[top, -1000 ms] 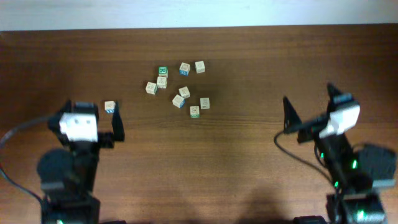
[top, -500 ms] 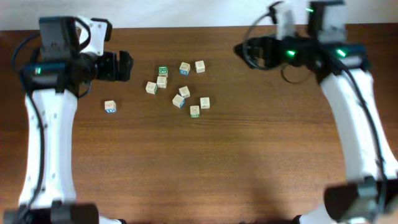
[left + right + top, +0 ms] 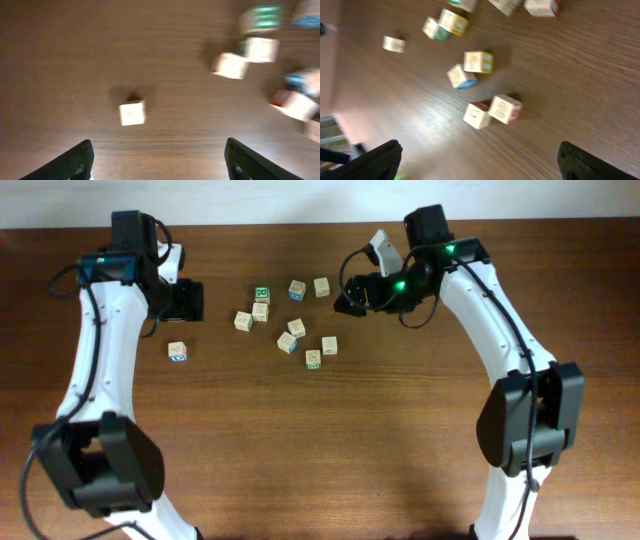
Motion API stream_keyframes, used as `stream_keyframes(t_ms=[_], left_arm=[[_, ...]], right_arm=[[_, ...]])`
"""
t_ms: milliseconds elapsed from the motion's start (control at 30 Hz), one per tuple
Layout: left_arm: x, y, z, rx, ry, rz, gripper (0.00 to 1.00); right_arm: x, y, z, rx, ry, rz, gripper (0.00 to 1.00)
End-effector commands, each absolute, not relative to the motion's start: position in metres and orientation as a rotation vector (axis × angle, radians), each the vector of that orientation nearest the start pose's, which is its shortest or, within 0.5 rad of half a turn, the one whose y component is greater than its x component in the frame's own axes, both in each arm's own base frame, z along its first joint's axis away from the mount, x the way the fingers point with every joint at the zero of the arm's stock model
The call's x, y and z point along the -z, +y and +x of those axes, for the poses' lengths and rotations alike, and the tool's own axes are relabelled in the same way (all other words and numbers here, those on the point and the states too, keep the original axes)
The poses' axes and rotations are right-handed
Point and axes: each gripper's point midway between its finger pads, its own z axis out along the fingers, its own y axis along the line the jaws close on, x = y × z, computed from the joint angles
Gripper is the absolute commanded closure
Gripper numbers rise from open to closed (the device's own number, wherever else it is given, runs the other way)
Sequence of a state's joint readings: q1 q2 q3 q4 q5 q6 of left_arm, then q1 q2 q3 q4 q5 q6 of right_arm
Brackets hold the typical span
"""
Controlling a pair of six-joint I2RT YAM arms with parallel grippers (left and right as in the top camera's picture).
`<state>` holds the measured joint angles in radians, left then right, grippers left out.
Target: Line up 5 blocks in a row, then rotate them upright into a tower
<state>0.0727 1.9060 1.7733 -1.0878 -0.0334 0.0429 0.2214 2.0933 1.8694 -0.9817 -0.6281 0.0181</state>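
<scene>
I should first bring the lone block [image 3: 177, 351] closer with my left gripper, because it is far away from the cluster. Then my right gripper should put the cluster's nearest block [image 3: 313, 360] next to it.
Several small pale wooden blocks lie in a loose cluster [image 3: 296, 328] at the far middle of the table, and one lone block [image 3: 177, 351] sits apart to the left. My left gripper [image 3: 188, 300] hovers left of the cluster. In the left wrist view it [image 3: 160, 167] is open, nothing between its fingers, with the lone block [image 3: 132, 112] on the table ahead. My right gripper [image 3: 350, 297] hangs just right of the cluster. It [image 3: 485, 165] is open and empty too, with a pair of blocks [image 3: 477, 115] nearest ahead.
A cube with a bright green top [image 3: 262, 294] stands at the cluster's back left. The brown wooden table [image 3: 400, 440] ends at a pale strip along the far edge. Both arms arch in from the front corners.
Both arms have swung up from the table's near side to the far middle, one on each side of the cluster. The blocks have not moved.
</scene>
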Motion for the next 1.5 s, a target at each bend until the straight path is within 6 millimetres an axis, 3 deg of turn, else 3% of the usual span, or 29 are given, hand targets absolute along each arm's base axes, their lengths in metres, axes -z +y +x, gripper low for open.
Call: stream_keyframes(t_ms=[0,67,167,333,600,800,1100,1267,1333,1467], left_arm=[[-0.119,0.069,0.442,-0.252,2.869,-0.261,0.23],[-0.094,0.075,0.441,-0.297,2.915,-0.327,0.29],[-0.066,0.075,0.44,-0.304,2.979,-0.321,0.29],[-0.045,0.074,0.433,-0.311,3.043,-0.318,0.33],[-0.032,0.074,0.43,-0.32,3.065,-0.318,0.43],[-0.028,0.077,0.44,-0.313,3.019,-0.326,0.54],[-0.009,0.076,0.424,-0.319,3.066,-0.337,0.56],[-0.006,0.076,0.426,-0.317,3.058,-0.336,0.79],[-0.005,0.07,0.426,-0.271,3.065,-0.333,0.89],[-0.003,0.037,0.423,-0.044,3.108,-0.303,0.9]], right_arm=[[-0.126,0.199,0.448,-0.665,2.759,-0.461,0.03],[-0.116,0.201,0.443,-0.547,2.792,-0.489,0.06],[-0.101,0.209,0.436,-0.418,2.826,-0.543,0.07],[-0.084,0.212,0.433,-0.293,2.87,-0.508,0.1],[-0.084,0.213,0.433,-0.293,2.869,-0.509,0.14],[-0.084,0.212,0.433,-0.293,2.869,-0.51,0.15],[-0.083,0.212,0.433,-0.293,2.87,-0.509,0.15],[-0.084,0.212,0.433,-0.293,2.87,-0.509,0.15],[-0.084,0.213,0.433,-0.294,2.87,-0.509,0.15],[-0.084,0.213,0.433,-0.296,2.869,-0.509,0.15]])
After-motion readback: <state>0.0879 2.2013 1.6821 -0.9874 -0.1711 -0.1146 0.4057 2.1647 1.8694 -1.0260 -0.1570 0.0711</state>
